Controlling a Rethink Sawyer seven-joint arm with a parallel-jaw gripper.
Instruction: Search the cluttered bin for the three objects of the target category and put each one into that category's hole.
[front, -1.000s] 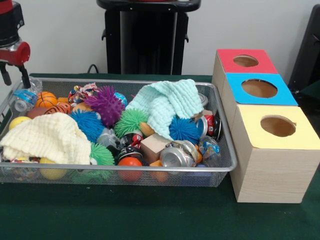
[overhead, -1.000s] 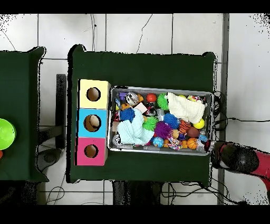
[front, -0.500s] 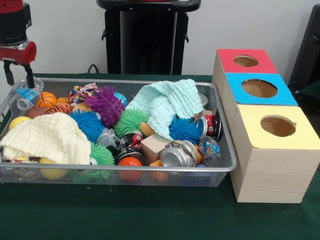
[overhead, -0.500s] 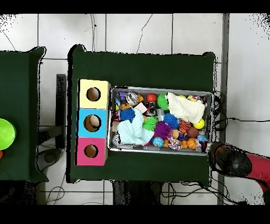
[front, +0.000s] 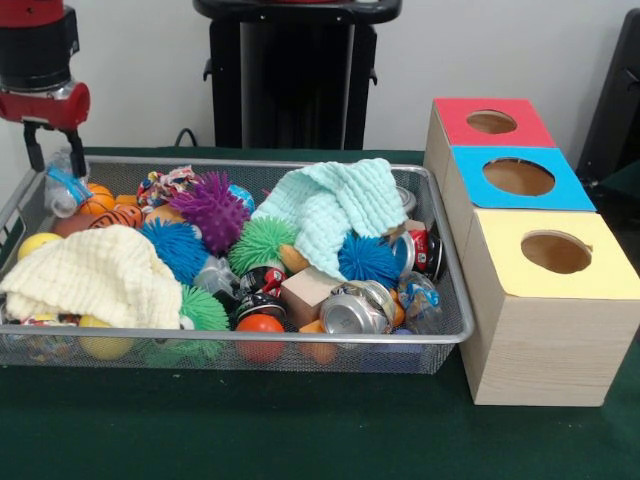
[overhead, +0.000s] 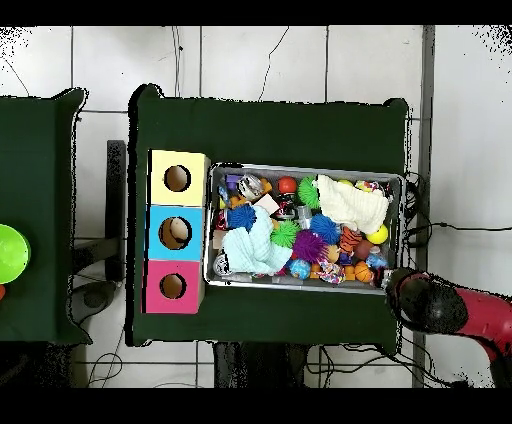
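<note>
The small basketball (front: 98, 200) will settle a little toward the gap when I lift the crushed clear plastic bottle (front: 65, 188), because the bottle lies uncovered against the ball.
A wire mesh bin (front: 420, 350) is packed with spiky balls, small sports balls, crushed cans, a wooden block (front: 305, 290) and two cloths. My gripper (front: 54, 160) hangs open over the bin's far left corner, its two black fingers (front: 76, 158) spread apart. A crushed clear plastic bottle (front: 62, 188) lies just under the fingertips, beside a small basketball (front: 98, 199). From above, the arm's red and black head (overhead: 422, 300) covers the bin's (overhead: 300, 167) lower right corner. Three hole boxes stand beside the bin: red (front: 492, 122), blue (front: 518, 177), yellow (front: 556, 252).
A pale yellow cloth (front: 95, 275) covers the bin's front left and a mint cloth (front: 335, 210) drapes over the middle. A purple spiky ball (front: 212, 208) and crushed cans (front: 355, 308) lie among them. A black stand (front: 290, 80) rises behind the bin.
The gripper has moved right and slightly in over the bin's far left corner. The plastic bottle under it now sits a little further right and higher.
</note>
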